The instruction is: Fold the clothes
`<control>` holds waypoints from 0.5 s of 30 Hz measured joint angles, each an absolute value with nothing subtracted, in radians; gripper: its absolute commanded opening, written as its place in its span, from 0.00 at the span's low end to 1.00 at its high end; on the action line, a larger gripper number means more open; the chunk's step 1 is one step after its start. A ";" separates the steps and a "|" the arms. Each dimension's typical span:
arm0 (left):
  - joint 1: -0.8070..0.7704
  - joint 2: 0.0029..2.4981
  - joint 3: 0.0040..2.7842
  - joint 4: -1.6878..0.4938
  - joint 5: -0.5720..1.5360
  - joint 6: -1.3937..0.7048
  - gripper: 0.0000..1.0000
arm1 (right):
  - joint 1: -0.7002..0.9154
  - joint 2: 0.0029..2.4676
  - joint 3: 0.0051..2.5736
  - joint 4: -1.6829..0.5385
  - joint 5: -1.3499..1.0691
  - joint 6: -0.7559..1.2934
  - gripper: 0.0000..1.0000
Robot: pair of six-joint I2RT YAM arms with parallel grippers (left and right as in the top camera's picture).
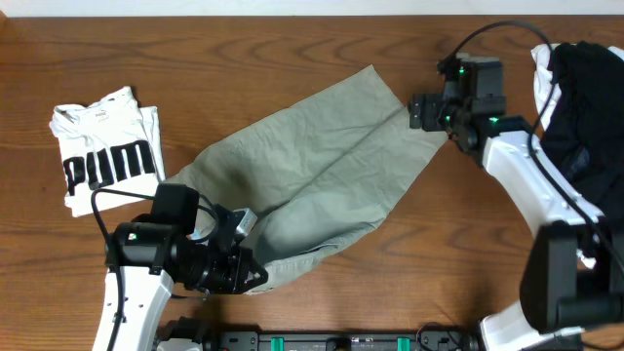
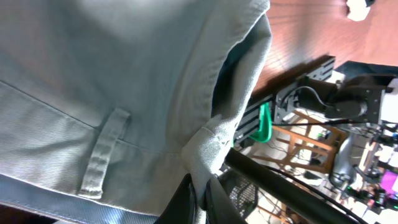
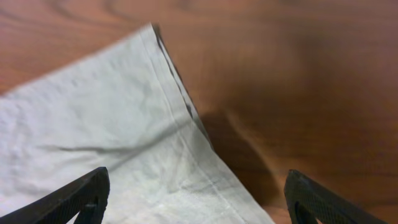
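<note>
I should expect to see pale blue lining inside the shorts [image 2: 93, 87] when I fold them, because a blue strip [image 2: 71, 205] shows past the khaki waistband's edge.
The khaki grey-green shorts [image 1: 312, 161] lie spread diagonally across the table, waistband at the lower left, leg hems at the upper right. My left gripper [image 1: 246, 265] is shut on the waistband edge [image 2: 208, 146], with a belt loop [image 2: 102, 152] showing beside it. My right gripper [image 1: 421, 110] is open, hovering over the far leg hem corner [image 3: 180, 118], fingers wide apart [image 3: 196, 196] and empty.
A folded white Puma t-shirt [image 1: 107, 146] lies at the left. A pile of black and white garments [image 1: 585, 88] sits at the right edge. Wooden table [image 1: 458, 234] surrounds the shorts.
</note>
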State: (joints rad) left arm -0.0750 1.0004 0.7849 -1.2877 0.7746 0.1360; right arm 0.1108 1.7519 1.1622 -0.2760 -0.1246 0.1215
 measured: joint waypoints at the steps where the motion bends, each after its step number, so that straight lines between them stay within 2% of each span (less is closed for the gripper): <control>1: -0.075 1.000 0.785 -1.282 0.770 0.136 0.06 | 0.110 1.775 1.162 -0.275 -0.126 0.122 0.90; 7: -0.075 1.000 0.785 -1.258 0.752 0.139 0.06 | 0.104 1.882 1.162 -0.276 -0.115 0.121 0.92; 15: -0.075 1.000 0.785 -1.248 0.751 0.139 0.06 | 0.032 1.892 1.162 -0.299 -0.103 0.134 0.90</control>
